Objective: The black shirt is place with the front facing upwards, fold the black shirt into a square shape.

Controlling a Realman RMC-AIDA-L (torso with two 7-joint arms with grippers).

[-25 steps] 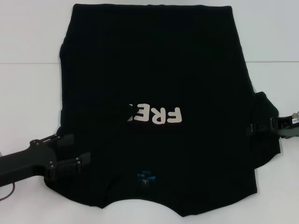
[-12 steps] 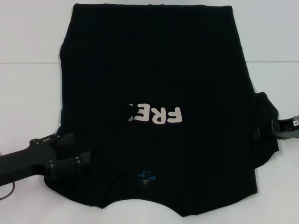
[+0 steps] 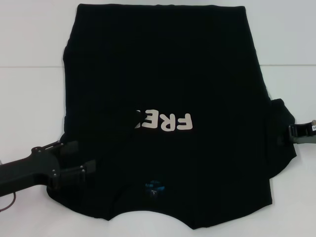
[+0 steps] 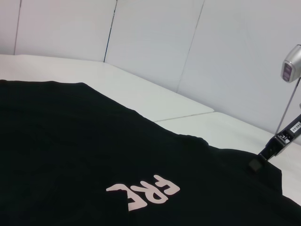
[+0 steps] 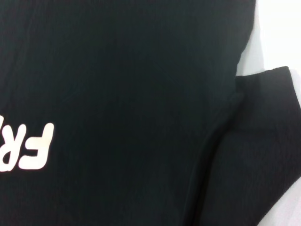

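Note:
Next, I lift the shirt's sleeve under my right gripper, pull it straight and then fold it in, because the sleeve is doubled over with its end [image 3: 282, 114] past the shirt's side.
The black shirt [image 3: 163, 74] lies flat on the white table [image 3: 29, 98], its collar and blue neck label [image 3: 154, 186] on the near side. Its white lettering [image 3: 163, 121] reads partly, the left end covered by a folded-over side. My left gripper [image 3: 81, 158] hovers open over the shirt's near left corner, fingers spread above the cloth. At the far right, my right gripper [image 3: 292, 133] sits at the outer edge of the right sleeve [image 3: 281, 148]. The left wrist view shows the lettering [image 4: 143, 193] and the right gripper [image 4: 257, 164] at the sleeve; the right wrist view shows sleeve [image 5: 263, 155] and lettering [image 5: 28, 148].
White table surface borders the shirt on the left, right and near sides. A seam [image 3: 29, 65] runs across the table behind. White wall panels [image 4: 155, 37] stand beyond the table in the left wrist view.
My right gripper has closed on the outer edge of the right sleeve. The left gripper and the shirt have stayed put.

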